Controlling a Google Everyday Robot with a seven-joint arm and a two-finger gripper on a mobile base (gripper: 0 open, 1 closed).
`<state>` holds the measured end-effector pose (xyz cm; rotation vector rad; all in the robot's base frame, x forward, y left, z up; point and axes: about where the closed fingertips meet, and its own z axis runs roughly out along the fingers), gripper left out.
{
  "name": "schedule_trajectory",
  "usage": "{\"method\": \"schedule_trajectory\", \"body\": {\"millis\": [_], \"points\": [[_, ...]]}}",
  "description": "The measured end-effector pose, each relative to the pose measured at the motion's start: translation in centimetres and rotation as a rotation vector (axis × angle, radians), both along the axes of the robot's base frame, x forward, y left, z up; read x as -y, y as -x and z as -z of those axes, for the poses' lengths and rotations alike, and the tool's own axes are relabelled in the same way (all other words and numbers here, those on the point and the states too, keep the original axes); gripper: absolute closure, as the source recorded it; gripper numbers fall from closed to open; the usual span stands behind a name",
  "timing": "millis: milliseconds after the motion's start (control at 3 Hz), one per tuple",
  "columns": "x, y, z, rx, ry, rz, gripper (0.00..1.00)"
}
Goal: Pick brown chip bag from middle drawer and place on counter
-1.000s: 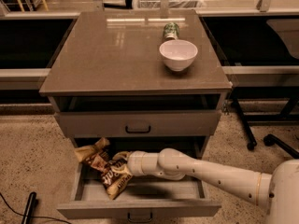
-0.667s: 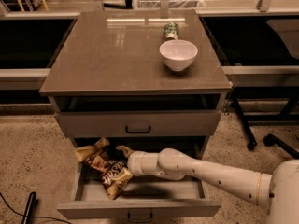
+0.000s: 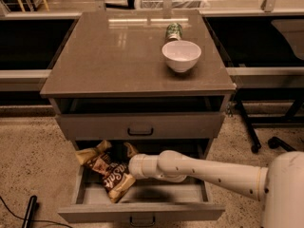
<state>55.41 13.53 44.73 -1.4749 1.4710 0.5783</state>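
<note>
My gripper is open at the brown chip bag's edge (image 3: 128,181) nearest my arm. I should ease it onto that near side of the bag and close there before I lift.
The brown chip bag (image 3: 108,172) lies crumpled in the left half of the open middle drawer (image 3: 142,212), with its tan ends sticking up and white lettering showing. My white arm reaches in from the right. The gripper (image 3: 124,167) is at the bag's right side, low inside the drawer and pressed against the bag. The counter (image 3: 118,56) is the glossy grey-brown slab above the drawers.
A white bowl (image 3: 181,55) and a green can (image 3: 174,31) behind it stand at the counter's back right. The shallower upper drawer front (image 3: 140,125) overhangs the back of the middle drawer. A chair base (image 3: 266,132) is on the floor to the right, a black object (image 3: 29,212) at lower left.
The arm has stayed in the drawer at the bag. The bag's lower end has shifted slightly.
</note>
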Motion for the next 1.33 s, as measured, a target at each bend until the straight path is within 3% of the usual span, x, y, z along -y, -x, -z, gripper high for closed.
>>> {"method": "schedule_trajectory", "body": {"millis": [333,667,1333], "points": [[-0.3,-0.5,1.4,-0.052,0.057,0.037,0.0],[-0.6,-0.7,2.6,-0.098,0.073,0.042,0.16],[-1.5,-0.3,3.2,-0.122,0.069,-0.006,0.64]]}}
